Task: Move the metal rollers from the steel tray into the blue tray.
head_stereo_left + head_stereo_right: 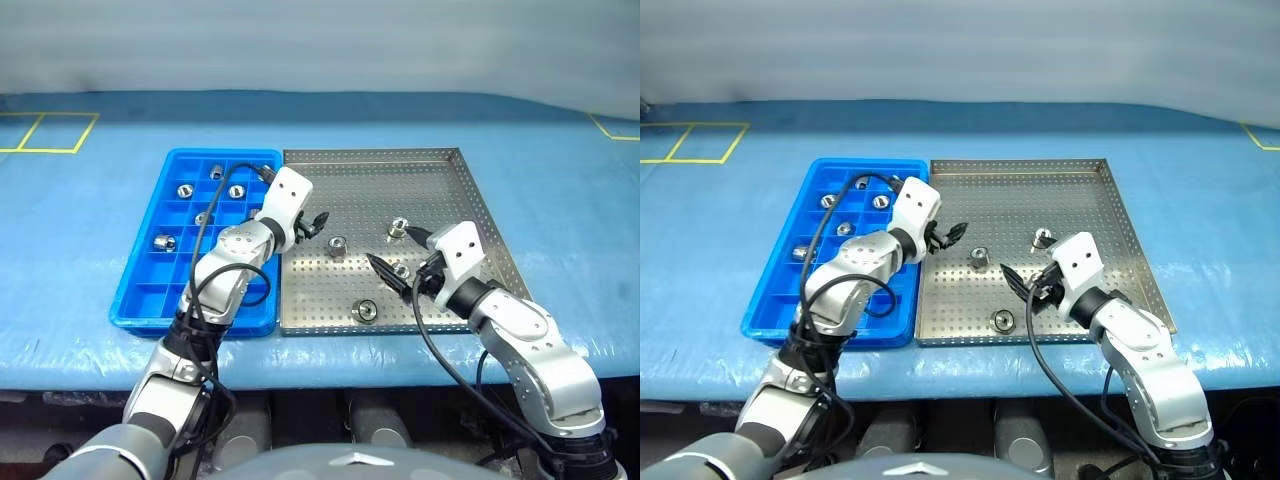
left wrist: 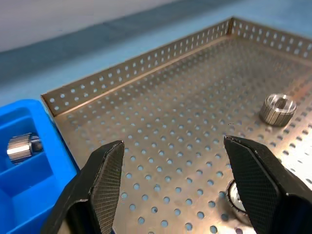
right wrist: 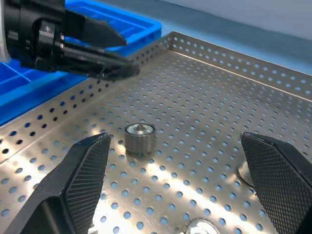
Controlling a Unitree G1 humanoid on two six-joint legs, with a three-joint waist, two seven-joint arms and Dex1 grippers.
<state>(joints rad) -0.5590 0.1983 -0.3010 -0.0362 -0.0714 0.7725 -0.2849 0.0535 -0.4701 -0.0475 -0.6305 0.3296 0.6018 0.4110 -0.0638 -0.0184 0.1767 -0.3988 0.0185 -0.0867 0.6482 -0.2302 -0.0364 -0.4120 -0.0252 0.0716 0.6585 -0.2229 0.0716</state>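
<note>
The steel tray's roller [image 1: 337, 244] nearest the left gripper's open fingers stands clear of the others, so the robot should keep moving toward it until the fingers straddle its sides [image 1: 337, 250].
The steel tray [image 1: 400, 180] holds several metal rollers: one [image 1: 337, 245] left of centre, one [image 1: 398, 230] further right, one [image 1: 401, 270] below that and one [image 1: 365, 311] near the front rim. The blue tray [image 1: 145, 300] beside it on the left holds several more rollers [image 1: 185, 190] in separate compartments. My left gripper [image 1: 315, 224] hovers open and empty over the steel tray's left part, just left of the roller [image 3: 140, 136]. Open too, my right gripper [image 1: 400, 252] straddles the two right-hand rollers with nothing held.
Both trays lie side by side on a blue-covered table [image 1: 560, 190]. Yellow tape lines [image 1: 60, 135] mark the cover at the far left, with more at the far right. The far half of the steel tray is bare.
</note>
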